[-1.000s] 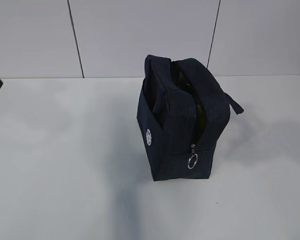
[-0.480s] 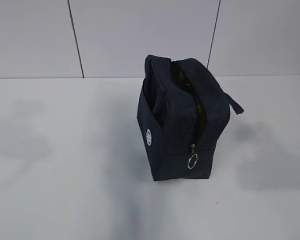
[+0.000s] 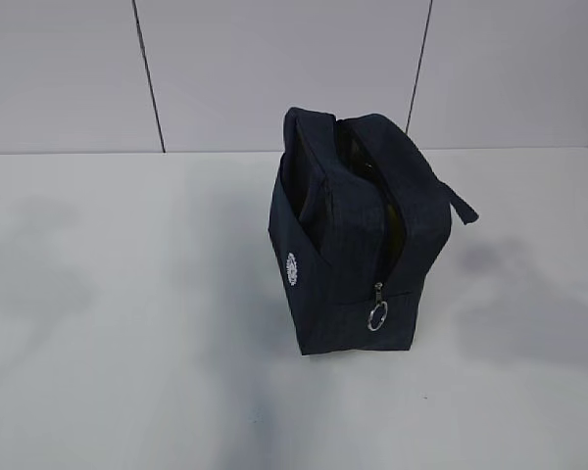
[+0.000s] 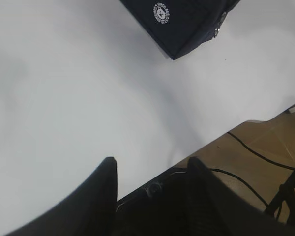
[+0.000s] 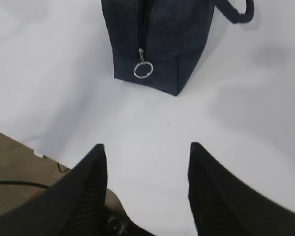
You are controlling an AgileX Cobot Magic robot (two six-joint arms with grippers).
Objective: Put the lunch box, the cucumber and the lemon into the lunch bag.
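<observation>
I expect the lunch bag's gaping opening (image 3: 392, 217) to zip closed behind the silver zipper pull (image 3: 377, 310) when I pull it up, because the zipper pull hangs below the opening.
The dark navy lunch bag (image 3: 358, 235) stands upright in the middle of the white table (image 3: 127, 323), its top zipper open and its silver ring pull (image 3: 377, 315) hanging at the near end. A sliver of yellow-green shows inside the opening; what it is cannot be told. The lunch box, cucumber and lemon are otherwise hidden. The bag also shows in the left wrist view (image 4: 182, 22) and the right wrist view (image 5: 162, 39). My left gripper (image 4: 150, 164) is open and empty over the table's front edge. My right gripper (image 5: 146, 150) is open and empty, in front of the bag.
A padded handle (image 5: 236, 12) sticks out from the bag's right side. The table's front edge (image 4: 216, 140) drops to a brown floor with black cables (image 4: 255, 155). Neither arm shows in the exterior view.
A dark arm part at the exterior view's left edge a second ago has left the view. The shadows on the table have shifted. The bag has not moved.
</observation>
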